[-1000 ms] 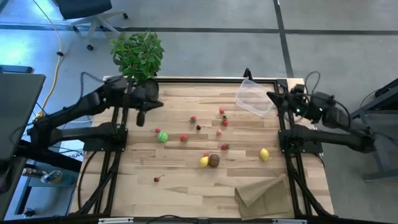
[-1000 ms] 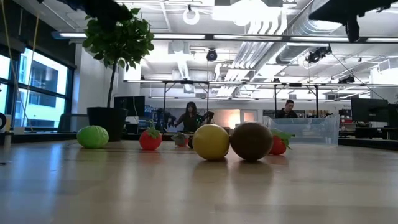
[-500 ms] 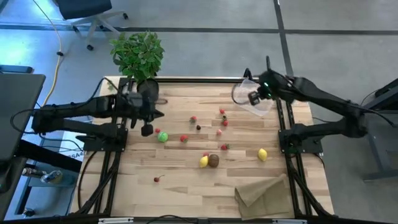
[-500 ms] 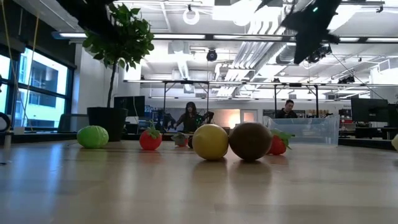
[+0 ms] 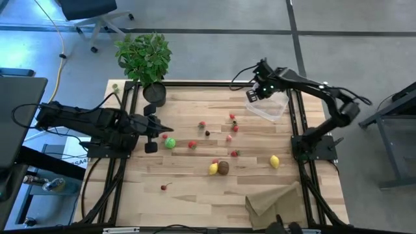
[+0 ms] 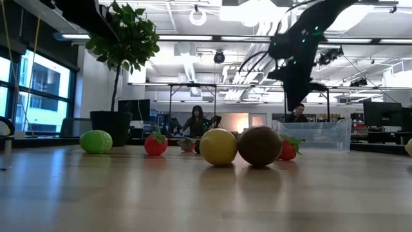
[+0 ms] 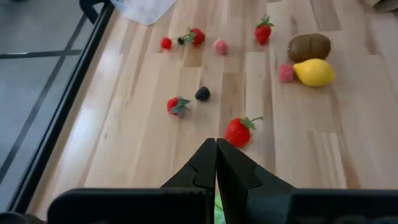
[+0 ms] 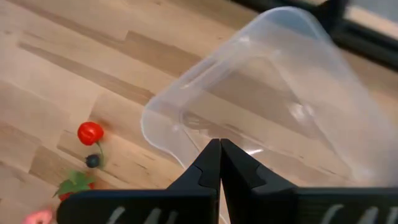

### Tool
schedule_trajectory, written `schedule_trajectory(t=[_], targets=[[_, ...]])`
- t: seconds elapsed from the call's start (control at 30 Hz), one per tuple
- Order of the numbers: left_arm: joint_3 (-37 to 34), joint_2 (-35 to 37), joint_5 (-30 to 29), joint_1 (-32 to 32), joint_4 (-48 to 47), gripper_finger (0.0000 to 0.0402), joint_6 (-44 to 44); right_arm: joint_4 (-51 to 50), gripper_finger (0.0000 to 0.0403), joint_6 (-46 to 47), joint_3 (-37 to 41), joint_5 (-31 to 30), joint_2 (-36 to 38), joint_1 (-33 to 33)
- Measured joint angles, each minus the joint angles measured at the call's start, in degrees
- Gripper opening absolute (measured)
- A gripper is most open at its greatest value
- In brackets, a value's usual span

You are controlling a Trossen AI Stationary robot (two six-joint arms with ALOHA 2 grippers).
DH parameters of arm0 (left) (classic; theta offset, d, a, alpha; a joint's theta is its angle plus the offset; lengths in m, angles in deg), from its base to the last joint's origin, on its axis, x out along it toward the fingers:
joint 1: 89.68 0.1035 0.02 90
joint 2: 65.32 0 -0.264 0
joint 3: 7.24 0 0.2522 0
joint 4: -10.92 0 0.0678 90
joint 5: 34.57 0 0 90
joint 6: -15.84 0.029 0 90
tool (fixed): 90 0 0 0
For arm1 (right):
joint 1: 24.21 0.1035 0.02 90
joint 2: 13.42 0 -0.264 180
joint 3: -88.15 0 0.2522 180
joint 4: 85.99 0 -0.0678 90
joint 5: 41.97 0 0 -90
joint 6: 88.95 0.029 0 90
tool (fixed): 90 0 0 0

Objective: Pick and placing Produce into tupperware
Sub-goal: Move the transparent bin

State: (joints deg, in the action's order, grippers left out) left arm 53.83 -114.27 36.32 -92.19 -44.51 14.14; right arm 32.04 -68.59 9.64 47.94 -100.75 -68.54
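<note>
My right gripper should pull the tupperware (image 5: 270, 108) toward the table's far edge's middle (image 5: 219, 102) before I load produce, because the tupperware is too far away from my left gripper, which is over the lime.
The produce lies loose on the wooden table: a green lime (image 5: 169, 142), a lemon (image 5: 213, 169) touching a brown kiwi (image 5: 223, 168), a second lemon (image 5: 275, 161), and several small red berries (image 5: 202, 125). The clear tupperware (image 5: 270, 107) rests at the far right corner, with nothing in it. My left gripper (image 5: 162, 132) is shut and hangs over the lime, whose green shows under the fingers (image 7: 217, 214). My right gripper (image 5: 253, 94) is shut, points down and hovers above the tupperware's rim (image 8: 186, 118).
A potted leafy plant (image 5: 144, 58) stands at the far left corner. A folded tan cloth lies flat at the near right. Black frame rails (image 5: 296, 123) run along both table sides. Bare wood lies in the near left part.
My right gripper has moved in from above the table's right rail toward the tupperware, sinking and tipping to point down. My left gripper has moved from beside the plant toward the near edge and the lime, sinking a little. Both stayed shut. The second lemon on the table has rolled slightly left.
</note>
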Motion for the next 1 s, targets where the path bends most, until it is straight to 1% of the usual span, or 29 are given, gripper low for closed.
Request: schedule_trajectory(t=[0.2,0.4,0.5,0.7,1.0], targets=[[0.0,-0.1,-0.9,-1.0,0.0,0.0003,-0.4,4.3,0.0000,0.2,0.0,0.0,-7.2,1.5],[0.0,-0.1,-1.1,-1.0,0.0,0.0003,-0.5,5.7,0.0000,1.2,-0.1,-1.0,-11.7,1.8],[0.0,-0.1,-1.1,-1.0,0.0,0.0003,-0.4,8.0,0.0000,1.7,-0.1,-1.1,-13.0,1.8],[0.0,-0.1,-1.5,-1.0,0.0,0.0003,-0.3,13.5,0.0000,4.2,-0.1,0.7,-15.2,2.0],[0.0,-0.1,-1.5,-1.0,0.1,0.0003,-0.3,19.8,0.0000,5.8,-0.1,4.4,-15.5,4.4]])
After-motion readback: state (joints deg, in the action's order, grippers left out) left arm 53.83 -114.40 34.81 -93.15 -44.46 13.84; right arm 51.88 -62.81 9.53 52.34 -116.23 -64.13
